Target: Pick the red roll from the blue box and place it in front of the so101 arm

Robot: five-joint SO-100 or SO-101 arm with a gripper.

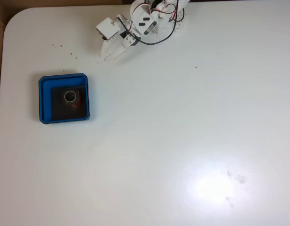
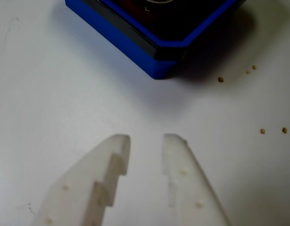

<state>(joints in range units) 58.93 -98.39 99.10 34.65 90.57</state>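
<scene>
I expect the red roll to lie flat and stay in place instead of rolling away when I put it down, because the roll's pale core faces up.
In the fixed view the blue box lies on the white table at the left. The red roll stands on its black floor, pale core facing up. The so101 arm is at the top edge, folded low. Its gripper points down-left toward the box, about half a box-width short of it. In the wrist view the gripper is open, with bare table between its white fingers. A corner of the blue box lies just beyond the tips.
Small brown specks dot the table near the box and at upper left. The table's rounded left edge borders a brown surface. White tabletop spreads wide to the right and front of the arm, with a glare patch.
</scene>
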